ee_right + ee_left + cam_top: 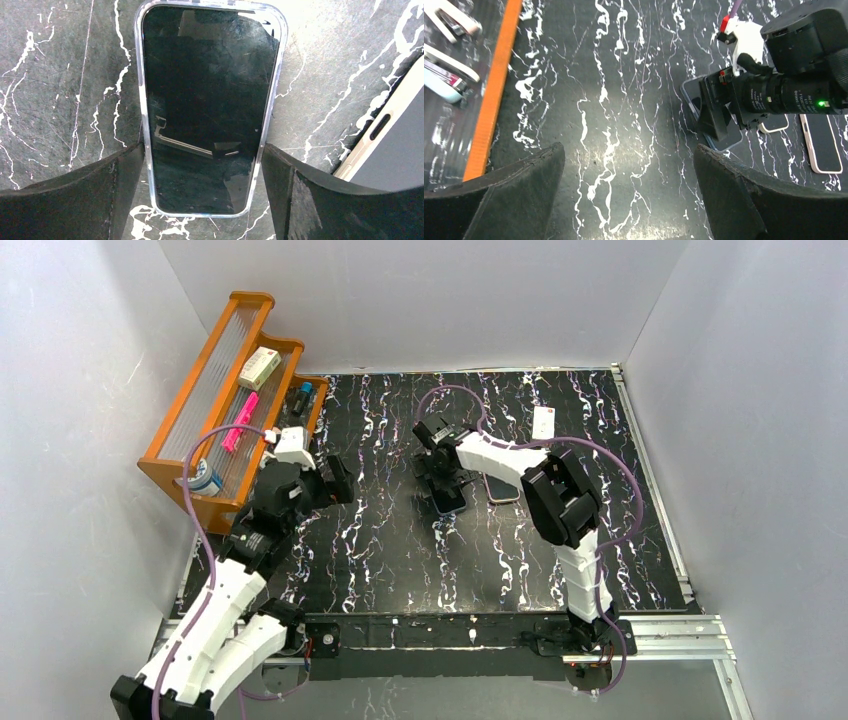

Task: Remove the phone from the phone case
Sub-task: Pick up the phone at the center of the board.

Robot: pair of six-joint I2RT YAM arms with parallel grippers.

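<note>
My right gripper brackets the phone case's long edges (270, 107) and the way there is open, so my left gripper should keep approaching until its fingers straddle the phone case.
A dark-screened phone (210, 100) lies flat on the black marbled table in a clear phone case (141, 125); in the top view the phone (452, 503) is at mid-table. My right gripper (202, 150) is open and straddles the phone's lower end. One finger stands against each long edge of the case. My left gripper (629, 150) is open over bare table to the left, near the rack, with nothing between its fingers. From the left wrist view the right gripper (716, 107) stands on the phone (730, 142).
A beige-edged second phone (503, 490) lies just right of the cased one. A small white item (543, 422) sits farther back. An orange rack (230, 390) holding several small things stands at the back left. White walls enclose the table.
</note>
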